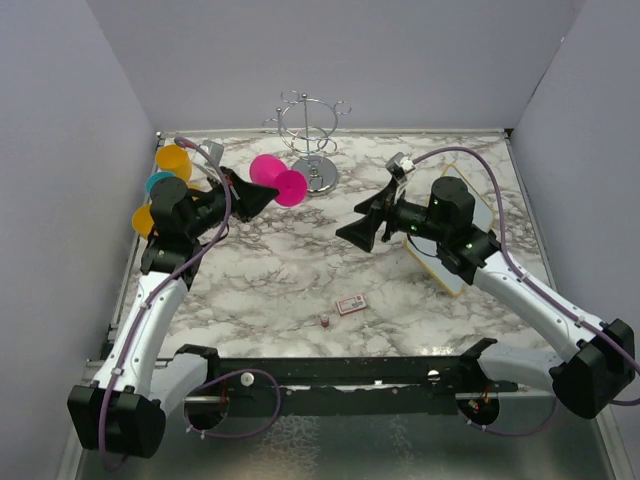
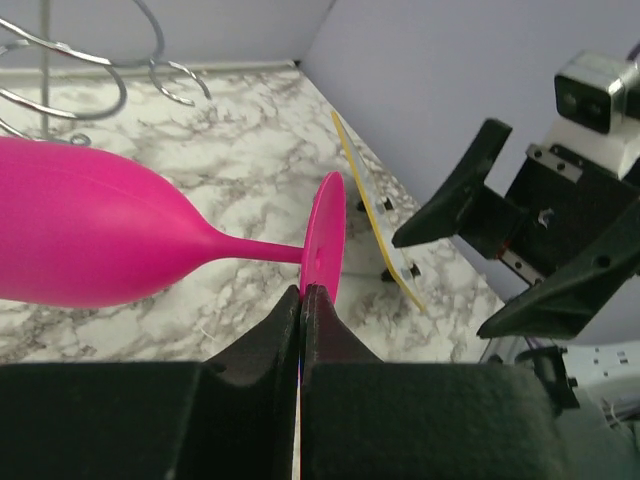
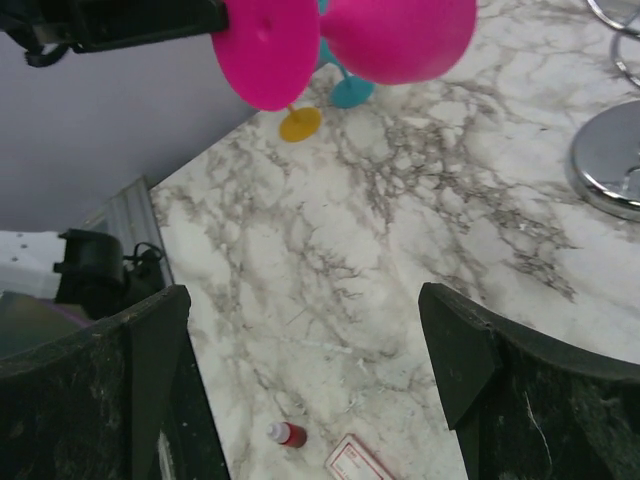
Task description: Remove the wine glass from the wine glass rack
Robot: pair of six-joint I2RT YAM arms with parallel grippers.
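Observation:
I hold the tipped pink wine glass's foot in my left gripper, which should hand the foot to my right gripper, then grip the bowl's rim once upright.
The pink wine glass is off the chrome wine glass rack and hangs on its side in the air, just left of the rack's round base. My left gripper is shut on the rim of the glass's foot, and the bowl points away to the left. The rack's wire hooks show behind the bowl. My right gripper is open and empty over the middle of the table. In the right wrist view it faces the pink foot.
Orange, teal and orange glasses stand at the far left. A yellow-rimmed board lies under the right arm. A small card and a small red bottle lie near the front middle. Grey walls stand on three sides.

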